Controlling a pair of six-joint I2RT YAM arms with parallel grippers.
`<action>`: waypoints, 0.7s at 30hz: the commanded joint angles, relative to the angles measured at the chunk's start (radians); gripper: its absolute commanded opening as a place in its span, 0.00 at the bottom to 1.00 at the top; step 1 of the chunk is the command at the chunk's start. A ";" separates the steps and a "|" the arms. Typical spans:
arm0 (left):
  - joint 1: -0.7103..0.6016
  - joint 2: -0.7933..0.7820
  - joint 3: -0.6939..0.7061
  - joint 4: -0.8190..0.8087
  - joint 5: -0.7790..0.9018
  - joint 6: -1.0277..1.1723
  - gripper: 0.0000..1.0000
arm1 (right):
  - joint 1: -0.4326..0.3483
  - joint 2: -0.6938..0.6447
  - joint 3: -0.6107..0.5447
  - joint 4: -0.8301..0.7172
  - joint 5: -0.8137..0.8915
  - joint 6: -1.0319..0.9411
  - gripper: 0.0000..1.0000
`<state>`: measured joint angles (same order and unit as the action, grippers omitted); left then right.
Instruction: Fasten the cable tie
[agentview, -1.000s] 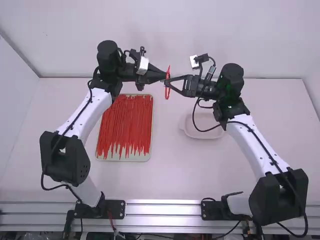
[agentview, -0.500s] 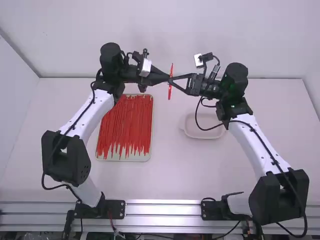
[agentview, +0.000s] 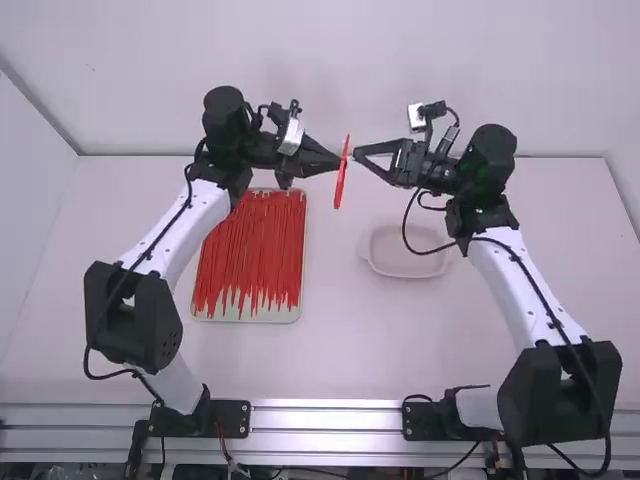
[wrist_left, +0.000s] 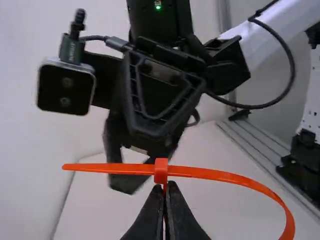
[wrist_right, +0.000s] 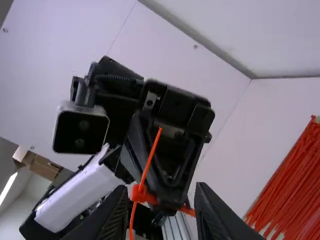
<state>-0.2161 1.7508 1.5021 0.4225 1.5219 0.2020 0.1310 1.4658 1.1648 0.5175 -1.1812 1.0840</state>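
Note:
The strap (wrist_right: 151, 159) pokes out on both sides of the square head (wrist_right: 139, 193), so I expect the strap to slip through and get smaller, down to a small loop, when I pull.
A red cable tie (agentview: 343, 172) hangs in the air above the table's far middle, between the two arms. My left gripper (agentview: 335, 163) is shut on it just below the tie's square head (wrist_left: 161, 170), and the strap runs out to both sides, one end curving down. The left gripper's fingers (wrist_left: 164, 200) are pressed together on the tie. My right gripper (agentview: 358, 152) faces it from the right and stands open. Its two fingers (wrist_right: 112, 215) sit just short of the tie (wrist_right: 145, 170), to its right, without closing on it.
A beige tray (agentview: 245, 318) holding many loose red cable ties (agentview: 250, 250) lies left of centre under the left arm. A white shallow bowl (agentview: 405, 250) sits right of centre below the right arm. The same ties (wrist_right: 290, 185) show past the right gripper.
The right gripper has opened, let go of the tie and drawn back to the right. The left gripper, still holding the tie, has shifted slightly right.

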 joint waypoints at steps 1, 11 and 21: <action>-0.010 -0.012 -0.015 0.002 0.041 -0.001 0.02 | -0.002 -0.002 0.000 0.006 -0.002 0.019 0.37; -0.043 -0.012 -0.017 -0.014 0.030 0.006 0.02 | 0.018 -0.002 0.000 0.007 0.003 0.021 0.34; -0.042 -0.012 -0.017 -0.023 0.030 0.008 0.02 | 0.018 -0.002 0.000 0.029 0.003 0.053 0.00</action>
<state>-0.2581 1.7508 1.4868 0.3958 1.5333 0.2020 0.1501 1.4658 1.1652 0.5484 -1.1759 1.1362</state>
